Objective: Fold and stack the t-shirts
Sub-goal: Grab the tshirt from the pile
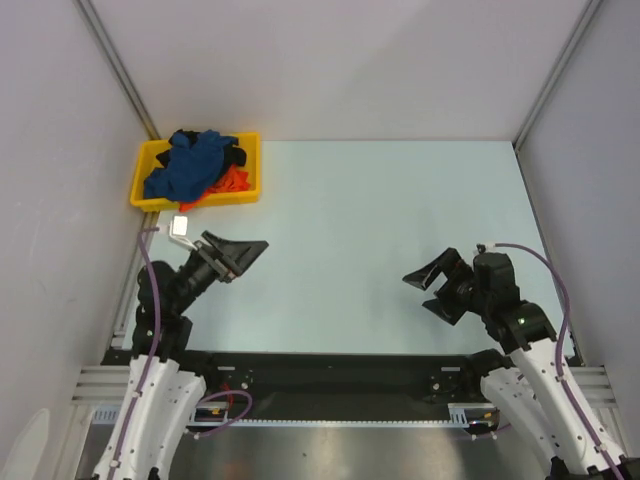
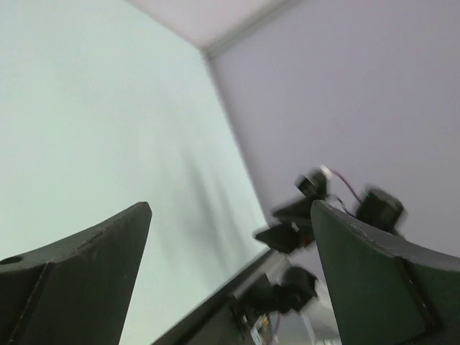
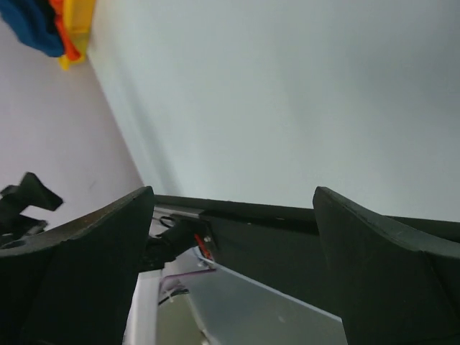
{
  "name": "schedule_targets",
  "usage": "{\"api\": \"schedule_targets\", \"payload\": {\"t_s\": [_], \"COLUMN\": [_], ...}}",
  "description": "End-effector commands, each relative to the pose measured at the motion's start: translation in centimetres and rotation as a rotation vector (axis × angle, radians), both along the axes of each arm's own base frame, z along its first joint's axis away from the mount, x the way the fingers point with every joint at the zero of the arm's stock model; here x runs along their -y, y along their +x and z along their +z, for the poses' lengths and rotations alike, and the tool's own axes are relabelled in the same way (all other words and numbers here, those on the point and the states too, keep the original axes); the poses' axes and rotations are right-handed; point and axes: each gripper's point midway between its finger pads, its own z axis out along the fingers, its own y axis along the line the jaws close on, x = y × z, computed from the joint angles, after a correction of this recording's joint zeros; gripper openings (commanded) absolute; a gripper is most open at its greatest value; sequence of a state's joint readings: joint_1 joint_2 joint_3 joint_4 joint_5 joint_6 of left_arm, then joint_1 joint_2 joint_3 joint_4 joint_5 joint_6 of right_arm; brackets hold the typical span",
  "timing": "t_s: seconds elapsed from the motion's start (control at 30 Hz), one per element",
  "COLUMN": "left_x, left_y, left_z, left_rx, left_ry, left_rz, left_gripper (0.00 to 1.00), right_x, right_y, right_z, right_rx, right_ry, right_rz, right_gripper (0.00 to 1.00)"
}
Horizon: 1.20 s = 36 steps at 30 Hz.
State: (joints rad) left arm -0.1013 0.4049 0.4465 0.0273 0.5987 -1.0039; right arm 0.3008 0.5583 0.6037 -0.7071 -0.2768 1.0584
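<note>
The blue t-shirt is lying uncovered on top of the heap (image 1: 208, 153), so the robot's left gripper goes on reaching into the yellow tray until its fingers close on blue cloth (image 1: 178, 174).
The t-shirts lie crumpled in a heap in the yellow tray (image 1: 145, 183) at the table's far left: a blue one (image 1: 190, 165) on top, an orange-red one (image 1: 233, 181) and a black one (image 1: 236, 155) under it. The blue and orange-red cloth also shows at the top left of the right wrist view (image 3: 36, 25). My left gripper (image 1: 243, 256) is open and empty, above the table's near left, just in front of the tray. My right gripper (image 1: 427, 292) is open and empty at the near right.
The pale green table top (image 1: 380, 220) lies between grey walls at the left, back and right. A black rail (image 1: 330, 365) runs along the near edge by the arm bases. A small white tag (image 1: 180, 226) sits by the left arm's cable.
</note>
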Motion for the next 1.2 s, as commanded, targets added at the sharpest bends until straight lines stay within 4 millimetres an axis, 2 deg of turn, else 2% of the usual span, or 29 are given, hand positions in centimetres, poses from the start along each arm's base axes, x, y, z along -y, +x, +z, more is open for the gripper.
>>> {"api": "schedule_targets", "payload": {"t_s": [0.0,0.03,0.07,0.13,0.17,0.2,0.27,0.3,0.33,0.37,0.43,0.47,0.53,0.57,0.63,0.67,0.73,0.77,0.8,0.87,0.97,1.03,1.1,1.13,1.17], "left_x": [-4.8,-5.3,-5.5,-6.5,-7.1,-8.1,-7.6,-8.1,-7.8,-8.1,-8.8,-9.5,-10.5,-11.8,-13.7,-16.2,-18.0,-18.6,-19.5,-20.0,-20.6,-21.1,-21.7,-21.4,-21.8], "left_y": [3.9,4.6,5.3,7.0,7.5,8.0,9.1,10.9,12.2,13.5,15.5,18.0,20.3,22.7,23.8,24.3,24.8,25.2,25.6,26.1,27.1,27.7,28.5,29.0,29.6], "left_z": [-4.2,-4.7,-3.9,-3.6,-3.3,-3.8,-4.7,-2.3,-3.2,-1.5,-2.5,-2.4,-3.2,-2.9,-3.7,-4.3,-4.6,-4.2,-5.0,-5.0,-6.0,-7.3,-7.4,-8.4,-8.3], "left_rx": [-0.287,-0.333,-0.318,-0.32,-0.337,-0.378,-0.398,-0.268,-0.281,-0.245,-0.318,-0.322,-0.349,-0.358,-0.442,-0.54,-0.599,-0.596,-0.617,-0.627,-0.63,-0.652,-0.649,-0.662,-0.649], "left_ry": [0.178,0.197,0.216,0.22,0.209,0.193,0.177,0.152,0.163,0.179,0.228,0.292,0.376,0.418,0.466,0.525,0.543,0.546,0.562,0.549,0.545,0.564,0.555,0.545,0.521], "left_rz": [0.32,0.349,0.36,0.407,0.443,0.49,0.445,0.445,0.415,0.428,0.448,0.469,0.489,0.553,0.636,0.759,0.866,0.9,0.944,0.98,1.012,1.011,1.004,0.961,0.955], "left_gripper": [1.0,1.0,1.0,1.0,1.0,1.0,1.0,1.0,1.0,1.0,0.99,0.96,0.89,0.86,0.85,0.86,0.88,0.89,0.89,0.89,0.9,0.9,0.9,0.86,0.84], "right_x": [1.2,0.8,0.4,0.3,0.5,0.7,1.7,2.0,2.6,2.7,3.0,3.0,3.3,3.5,4.2,4.3,4.8,5.0,5.4,5.8,6.6,6.6,6.7,6.8,7.0], "right_y": [0.0,0.2,0.6,1.2,1.8,1.9,2.7,2.7,2.9,2.9,3.0,3.1,3.6,3.7,4.1,4.3,5.0,5.5,6.1,7.4,8.9,9.4,10.0,10.1,10.3], "right_z": [-0.2,-0.1,0.5,1.4,3.0,2.6,2.8,2.2,2.1,2.0,2.2,2.5,3.5,3.6,3.5,3.5,4.0,3.8,3.9,4.1,4.1,4.0,3.7,3.7,3.6], "right_rx": [-0.009,-0.005,0.004,0.039,0.075,0.051,0.074,0.037,0.019,0.022,0.012,0.034,0.073,0.074,0.064,0.063,0.076,0.066,0.069,0.055,0.048,0.05,0.046,0.045,0.041], "right_ry": [-0.138,-0.137,-0.137,-0.159,-0.172,-0.197,-0.25,-0.26,-0.254,-0.279,-0.326,-0.346,-0.378,-0.4,-0.467,-0.486,-0.528,-0.539,-0.55,-0.557,-0.584,-0.582,-0.587,-0.59,-0.593], "right_rz": [0.04,0.076,0.11,0.171,0.177,0.202,0.213,0.22,0.216,0.251,0.266,0.285,0.286,0.284,0.289,0.293,0.283,0.279,0.261,0.242,0.217,0.22,0.22,0.22,0.215], "right_gripper": [1.0,1.0,1.0,1.0,1.0,1.0,1.0,1.0,1.0,1.0,1.0,1.0,1.0,1.0,1.0,1.0,1.0,1.0,1.0,1.0,1.0,1.0,1.0,1.0,1.0]}}
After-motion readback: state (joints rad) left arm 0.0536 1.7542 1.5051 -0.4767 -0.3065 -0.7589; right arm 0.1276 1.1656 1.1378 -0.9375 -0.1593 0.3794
